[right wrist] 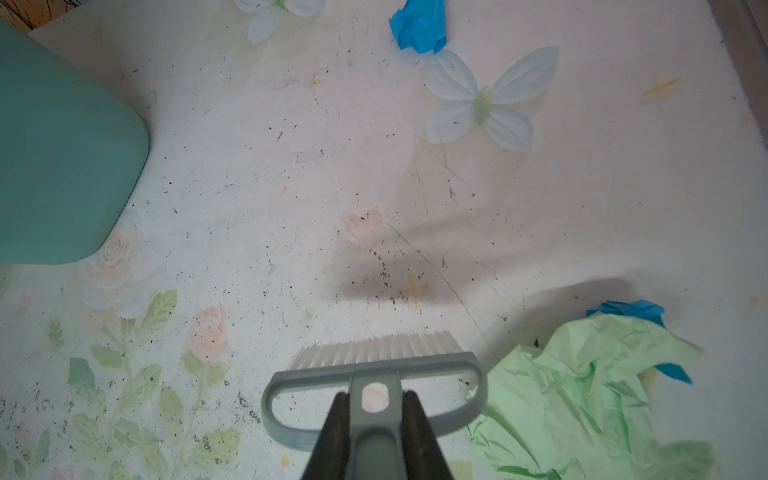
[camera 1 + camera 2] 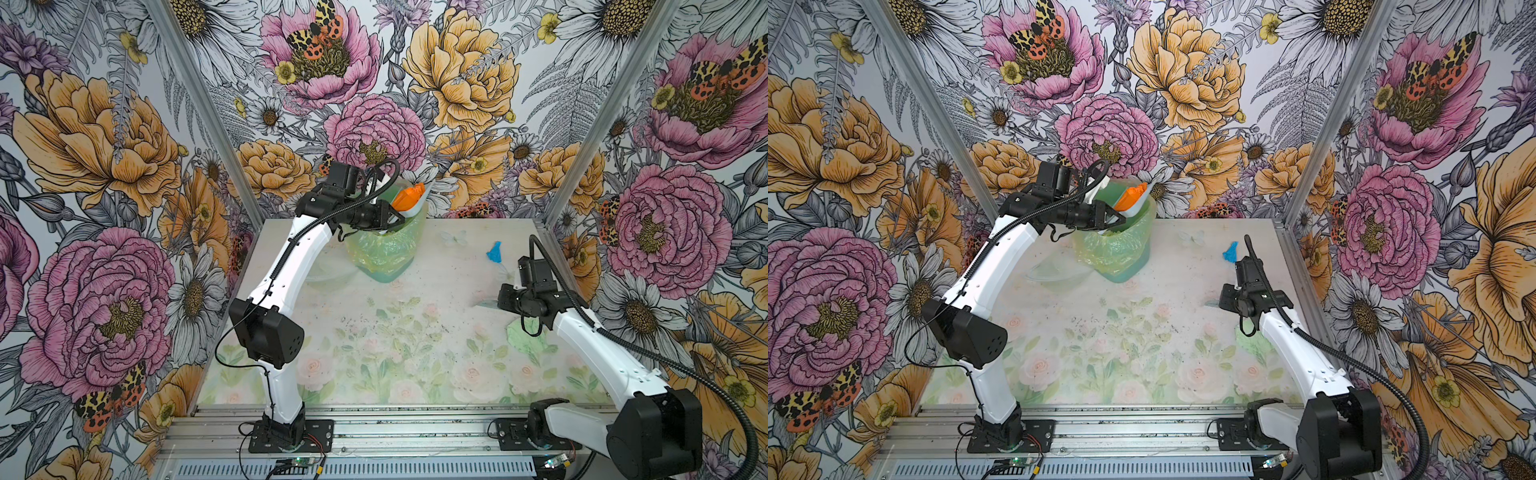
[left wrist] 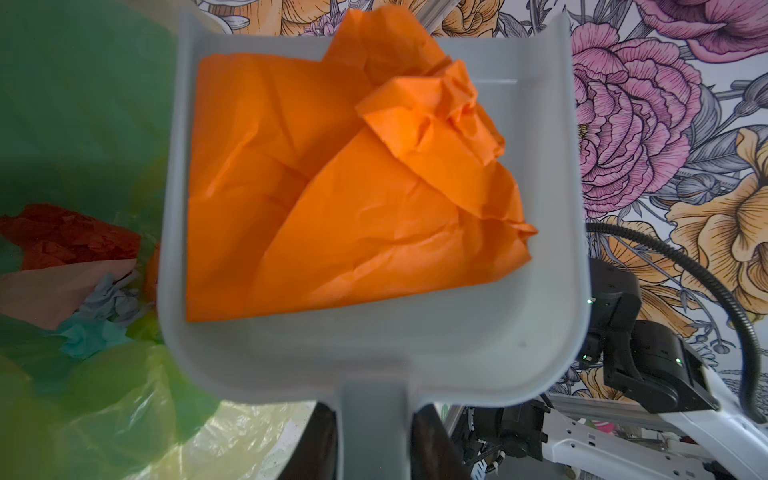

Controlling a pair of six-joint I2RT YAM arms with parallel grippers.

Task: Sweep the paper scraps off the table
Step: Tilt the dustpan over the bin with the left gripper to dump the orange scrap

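Observation:
The orange scrap lies in the dustpan, the dustpan's edge past the bin's rim, so my left gripper should draw back and tip the dustpan steeper over the bin point(image 2: 389, 193).
My left gripper point(image 2: 392, 218) point(image 3: 376, 419) is shut on the handle of the grey dustpan point(image 3: 374, 349), held tilted above the bin. A crumpled orange paper scrap point(image 2: 409, 195) point(image 3: 353, 187) lies in the pan. My right gripper point(image 2: 500, 301) point(image 1: 376, 399) is shut on the grey brush point(image 1: 374, 365), bristles just above the table point(image 2: 395, 353). A blue scrap point(image 2: 494, 252) point(image 1: 419, 25) lies at the far right. A pale green scrap point(image 2: 525, 336) point(image 1: 582, 395) sits beside the brush, partly under the right arm, with another blue scrap point(image 1: 631, 309) tucked behind it.
The green bag-lined bin point(image 2: 384, 253) point(image 1: 62, 166) stands at the back middle and holds red point(image 3: 70, 237), pink point(image 3: 54, 286) and lilac point(image 3: 112, 299) scraps. Dark specks dot the tabletop. Flowered walls close three sides. Both arm bases sit on the front rail point(image 2: 415, 432).

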